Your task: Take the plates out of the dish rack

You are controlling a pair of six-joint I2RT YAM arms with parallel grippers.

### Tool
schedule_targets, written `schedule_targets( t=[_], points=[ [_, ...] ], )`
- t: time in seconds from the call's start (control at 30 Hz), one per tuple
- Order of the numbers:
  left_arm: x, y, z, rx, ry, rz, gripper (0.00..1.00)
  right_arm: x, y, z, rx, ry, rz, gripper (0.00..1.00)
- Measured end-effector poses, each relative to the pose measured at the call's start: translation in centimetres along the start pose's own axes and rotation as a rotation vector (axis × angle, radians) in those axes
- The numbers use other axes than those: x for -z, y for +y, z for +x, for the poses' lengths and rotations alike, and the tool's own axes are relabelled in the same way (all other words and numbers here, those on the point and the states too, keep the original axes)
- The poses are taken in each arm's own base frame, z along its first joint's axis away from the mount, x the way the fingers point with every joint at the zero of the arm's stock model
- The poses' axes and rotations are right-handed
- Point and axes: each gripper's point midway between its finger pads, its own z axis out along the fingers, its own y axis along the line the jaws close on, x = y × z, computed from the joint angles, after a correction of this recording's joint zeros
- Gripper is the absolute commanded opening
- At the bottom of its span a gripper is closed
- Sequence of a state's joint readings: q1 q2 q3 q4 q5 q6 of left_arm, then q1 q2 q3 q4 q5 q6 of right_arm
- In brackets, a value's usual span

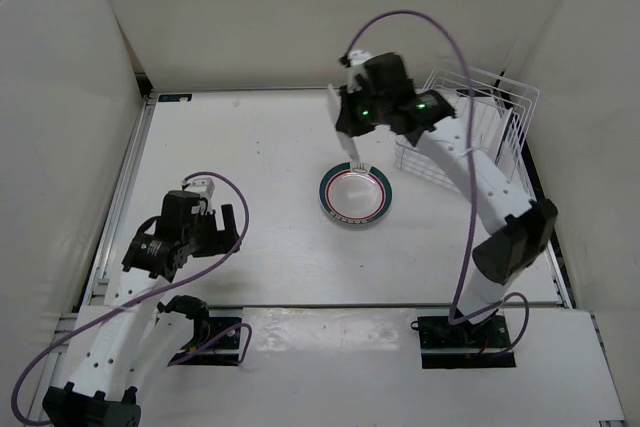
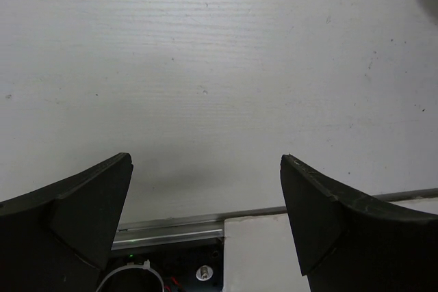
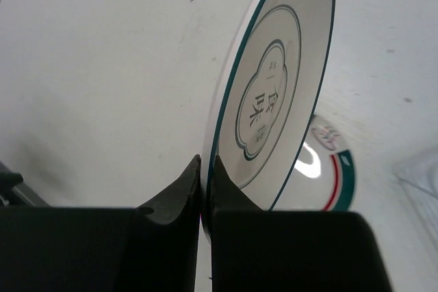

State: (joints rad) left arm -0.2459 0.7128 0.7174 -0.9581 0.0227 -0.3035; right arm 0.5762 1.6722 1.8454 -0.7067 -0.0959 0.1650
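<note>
Open table [image 1: 272, 197] lies between my left gripper and the green-rimmed plate, so my right gripper goes on carrying the white plate there until the white plate's edge touches down.
My right gripper [image 3: 207, 158] is shut on the edge of a white plate [image 3: 274, 94] with a thin dark rim and a central drawing. The plate hangs nearly on edge. Seen from above, the gripper [image 1: 350, 147] holds it just over the far rim of the second plate [image 1: 358, 199], which has a green rim and a red inner ring and lies flat mid-table. That second plate [image 3: 337, 176] shows behind the held one in the right wrist view. The white wire dish rack [image 1: 480, 127] stands at the back right. My left gripper [image 2: 205, 158] is open over bare table at the near left [image 1: 218, 230].
White walls close in the table on the left, back and right. A metal rail [image 2: 171, 234] runs along the near edge by the left arm's base. The right arm's purple cable [image 1: 440, 37] loops above the rack.
</note>
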Motion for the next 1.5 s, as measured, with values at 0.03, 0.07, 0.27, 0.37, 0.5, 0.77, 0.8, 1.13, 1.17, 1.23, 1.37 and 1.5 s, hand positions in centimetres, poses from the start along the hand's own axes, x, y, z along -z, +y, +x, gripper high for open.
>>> schedule_targets(
  t=[0.03,0.07,0.27,0.37,0.5,0.77,0.8,1.13,1.17,1.23,1.37,1.5],
  points=[
    [0.2,0.1,-0.2,0.001,-0.02,-0.003,1.0,-1.1,1.4,0.9,0.03,0.03,-0.017,0.0],
    [0.5,0.2,-0.4,0.003,-0.043,-0.006,1.0,-2.3,2.7,1.8,0.056,0.06,-0.034,0.0],
    [2.2,0.8,-1.5,0.016,-0.166,-0.023,1.0,-8.0,8.1,7.7,0.201,0.231,-0.047,0.0],
    [2.3,1.1,-1.5,0.022,-0.175,-0.041,1.0,-10.8,10.1,10.1,0.275,0.28,-0.03,0.0],
    [2.4,1.4,-1.4,0.024,-0.175,-0.054,1.0,-13.1,12.5,12.2,0.348,0.307,-0.029,0.0],
    [2.5,1.7,-1.2,0.028,-0.176,-0.071,1.0,-14.6,14.6,13.5,0.388,0.302,-0.029,0.02],
    [2.5,1.7,-1.2,0.029,-0.177,-0.072,1.0,-14.7,14.7,13.4,0.385,0.295,-0.029,0.07],
    [2.5,1.7,-1.2,0.026,-0.176,-0.07,1.0,-16.8,16.0,16.1,0.345,0.269,-0.055,0.27],
    [2.5,1.7,-1.2,0.026,-0.176,-0.07,1.0,-16.8,16.3,16.4,0.339,0.272,-0.065,0.27],
    [2.5,1.7,-1.2,0.026,-0.176,-0.07,1.0,-17.0,16.6,17.1,0.324,0.281,-0.083,0.28],
    [2.6,1.7,-1.1,0.026,-0.175,-0.071,1.0,-17.6,17.2,17.7,0.297,0.278,-0.111,0.31],
    [2.6,1.7,-1.1,0.026,-0.176,-0.07,1.0,-18.7,18.0,18.5,0.262,0.28,-0.143,0.38]
  ],
)
